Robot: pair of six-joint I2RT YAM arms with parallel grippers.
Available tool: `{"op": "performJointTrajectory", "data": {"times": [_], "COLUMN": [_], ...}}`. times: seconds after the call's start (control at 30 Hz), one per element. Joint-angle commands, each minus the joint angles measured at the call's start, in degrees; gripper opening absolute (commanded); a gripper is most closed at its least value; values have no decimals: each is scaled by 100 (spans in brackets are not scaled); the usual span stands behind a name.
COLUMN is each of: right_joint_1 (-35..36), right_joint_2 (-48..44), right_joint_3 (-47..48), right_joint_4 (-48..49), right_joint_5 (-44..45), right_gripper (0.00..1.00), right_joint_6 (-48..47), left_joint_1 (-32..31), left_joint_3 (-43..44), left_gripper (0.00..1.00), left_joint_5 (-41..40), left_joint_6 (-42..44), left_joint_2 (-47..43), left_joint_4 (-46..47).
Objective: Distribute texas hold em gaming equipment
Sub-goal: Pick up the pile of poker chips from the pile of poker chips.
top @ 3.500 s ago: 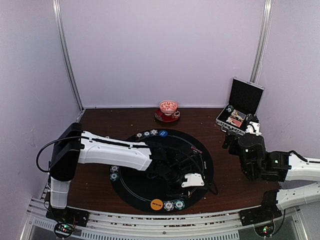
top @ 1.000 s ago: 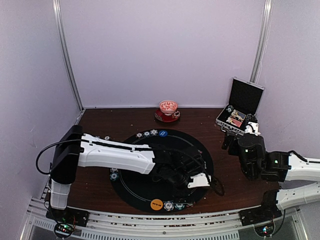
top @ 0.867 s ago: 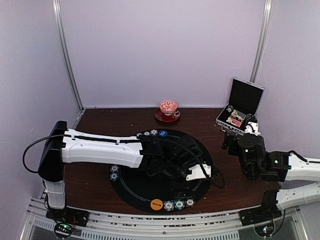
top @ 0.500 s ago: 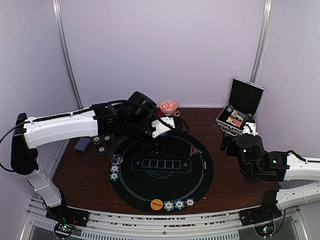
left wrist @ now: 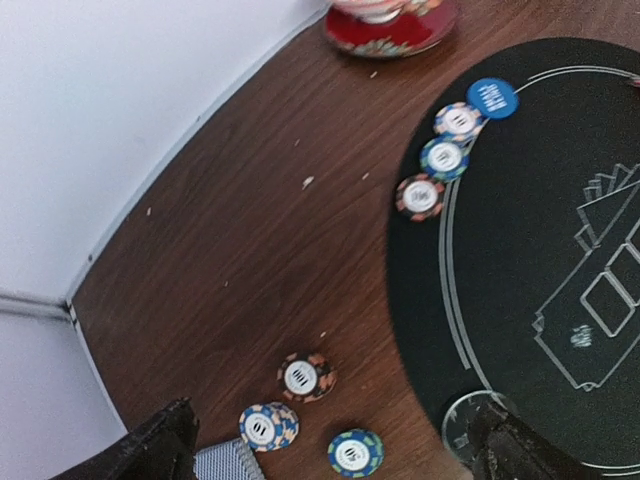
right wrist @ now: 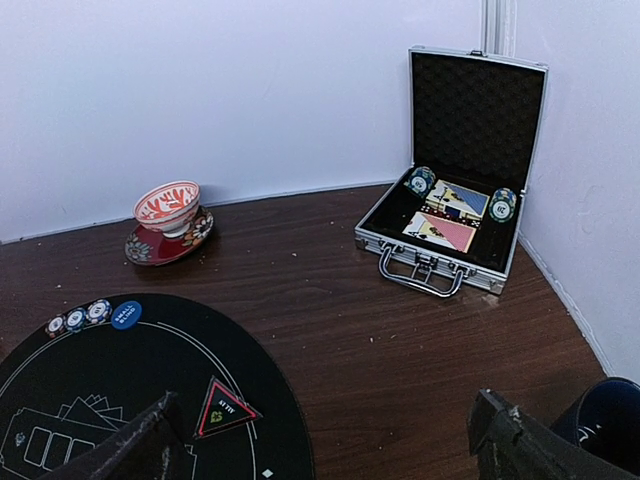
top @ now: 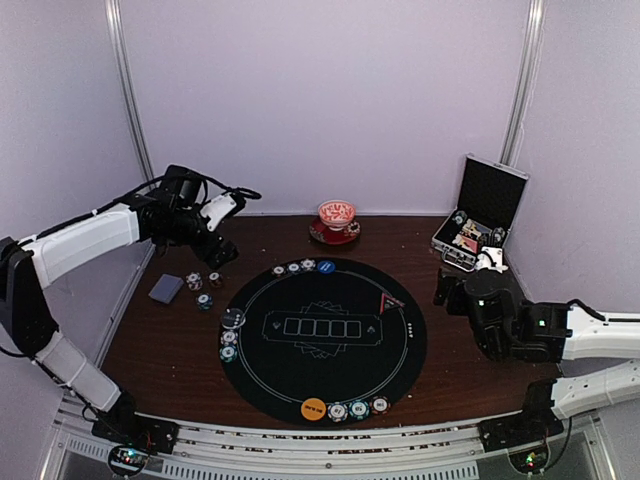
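Observation:
I should keep lowering my left gripper toward the loose red chip [top: 214, 279] until the gripper's fingers are on both sides of it, because the row [top: 229, 345] by the clear disc is missing a red chip.
My left gripper [top: 213, 249] hovers open and empty over the table's far left. Under it lie a grey-blue card deck [top: 165, 289] and three striped chips [top: 204, 300]. The left wrist view shows those chips [left wrist: 307, 377], the deck's corner [left wrist: 230, 463] and a clear disc [left wrist: 475, 420] between my open fingers [left wrist: 150, 455]. A blue disc [top: 325, 267] with three chips [top: 294, 267] sits at the mat's far edge. An orange disc [top: 314, 408] with three chips [top: 359, 408] sits at its near edge. My right gripper [top: 450, 287] is open and empty, right of the mat.
A round black mat [top: 330, 380] covers the table's middle, with a triangular marker [right wrist: 223, 408] on its right side. An open silver-edged case [right wrist: 450, 240] holding cards and chips stands at the back right. A patterned bowl on a red saucer [top: 336, 222] sits at the back wall.
My left arm swung from the mat's near right side up and across to the table's far left. Three chips now lie uncovered beside the orange disc. The right arm barely shifted.

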Motion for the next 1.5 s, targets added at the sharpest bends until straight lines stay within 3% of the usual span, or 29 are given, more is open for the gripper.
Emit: {"op": "performJointTrajectory", "data": {"times": [0.0, 0.3, 0.87, 1.47], "right_joint_1": [-19, -19, -18, -15], "right_joint_2": [52, 65, 82, 44], "right_joint_3": [34, 59, 53, 61], "right_joint_4": [55, 46, 51, 46], "right_joint_5": [-87, -143, -165, -172], "right_gripper": [100, 100, 100, 100], "right_joint_6": [-83, -108, -116, -121], "left_joint_1": [870, 1218, 1274, 1402], "left_joint_3": [-202, -319, 146, 260], "left_gripper": [98, 98, 86, 70], "left_joint_5": [638, 835, 756, 772], "left_joint_6": [-12, 103, 112, 69], "left_joint_2": [440, 1221, 2332, 2607], "left_joint_4": [292, 646, 872, 927]}}
